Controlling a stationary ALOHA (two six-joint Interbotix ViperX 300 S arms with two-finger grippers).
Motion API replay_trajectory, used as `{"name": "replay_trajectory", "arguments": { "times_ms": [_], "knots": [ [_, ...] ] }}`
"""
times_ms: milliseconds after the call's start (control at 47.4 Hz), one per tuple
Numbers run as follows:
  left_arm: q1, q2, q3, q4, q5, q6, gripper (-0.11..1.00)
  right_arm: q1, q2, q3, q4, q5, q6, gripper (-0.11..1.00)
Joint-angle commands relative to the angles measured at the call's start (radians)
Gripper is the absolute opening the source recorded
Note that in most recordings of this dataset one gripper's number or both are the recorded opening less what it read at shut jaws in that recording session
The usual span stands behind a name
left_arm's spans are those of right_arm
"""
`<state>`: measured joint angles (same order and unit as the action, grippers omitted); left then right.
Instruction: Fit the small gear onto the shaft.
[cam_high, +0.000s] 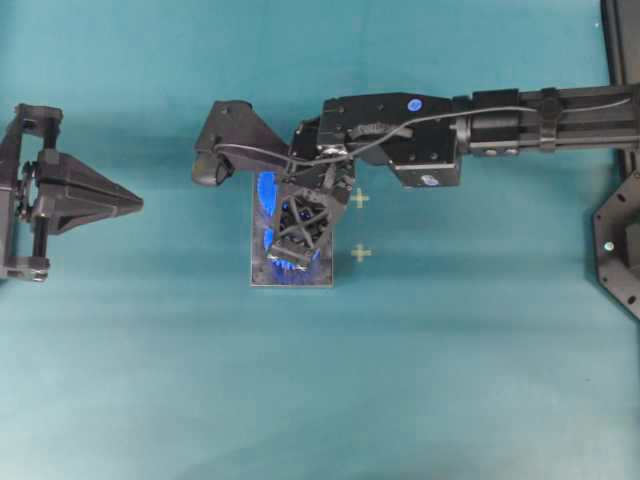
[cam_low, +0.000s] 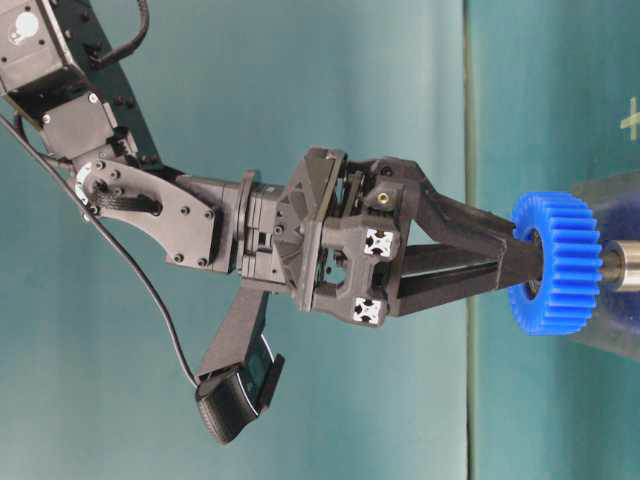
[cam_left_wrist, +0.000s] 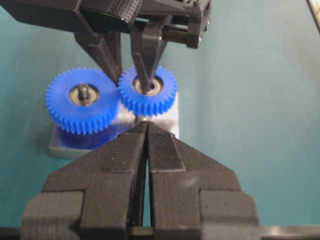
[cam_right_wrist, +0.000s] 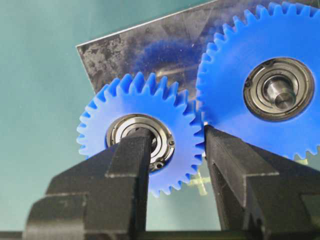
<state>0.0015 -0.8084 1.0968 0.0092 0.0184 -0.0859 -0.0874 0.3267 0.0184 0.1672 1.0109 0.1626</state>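
The small gear's hub bore (cam_right_wrist: 153, 144) has a finger in it, where the shaft must go through, so my right gripper should open, back out, then close and push down on the small gear's top face (cam_right_wrist: 184, 125).
The small gear (cam_right_wrist: 137, 150), bright blue with a silver bearing hub, hangs over the dark grey plate (cam_right_wrist: 150, 45). My right gripper (cam_right_wrist: 175, 135) is shut on it, with one finger in the hub bore and the other against the outer teeth. Its teeth stand right beside those of the larger blue gear (cam_right_wrist: 260, 85), which sits on its own shaft. In the table-level view a silver stub of the shaft (cam_low: 622, 266) shows just past the small gear (cam_low: 555, 262). My left gripper (cam_high: 135, 205) is shut and holds nothing, well to the left of the plate (cam_high: 325, 277).
Two pale cross marks (cam_high: 360, 198) (cam_high: 361, 253) lie on the teal table right of the plate. A black frame (cam_high: 620, 240) stands at the right edge. The right arm (cam_high: 480, 125) reaches in from the right.
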Motion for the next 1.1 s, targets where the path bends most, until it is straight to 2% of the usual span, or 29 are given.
{"name": "replay_trajectory", "arguments": {
  "times_ms": [0,465,507,591,633,781,866,929,1077],
  "knots": [
    [0.0,0.002,-0.02,0.002,-0.005,-0.002,0.0,0.003,-0.012,-0.017,-0.002,-0.003,-0.009,0.36],
    [0.0,0.002,-0.023,0.002,-0.005,-0.006,0.0,0.0,-0.014,-0.02,-0.002,-0.002,0.002,0.37],
    [0.0,0.003,-0.023,0.002,-0.003,-0.008,0.0,0.002,-0.015,-0.021,-0.002,-0.002,0.0,0.4],
    [0.0,0.002,-0.023,0.003,-0.005,-0.009,0.0,0.0,-0.015,-0.021,-0.005,0.0,0.002,0.59],
    [0.0,0.002,-0.023,0.002,-0.005,-0.017,0.0,0.002,-0.015,-0.023,-0.009,0.0,0.002,0.64],
    [0.0,0.002,-0.021,0.002,-0.005,-0.049,0.0,0.003,-0.028,-0.028,-0.011,0.005,0.003,0.65],
    [-0.002,0.002,-0.018,0.003,-0.005,-0.063,0.0,0.003,-0.052,-0.041,-0.011,0.017,0.003,0.61],
    [-0.003,0.002,-0.018,0.002,-0.005,-0.064,0.0,0.003,-0.069,-0.049,-0.011,0.025,0.002,0.53],
    [-0.003,0.002,-0.017,0.002,-0.005,-0.064,0.0,0.006,-0.075,-0.058,-0.011,0.029,-0.003,0.18]
  ]
}}
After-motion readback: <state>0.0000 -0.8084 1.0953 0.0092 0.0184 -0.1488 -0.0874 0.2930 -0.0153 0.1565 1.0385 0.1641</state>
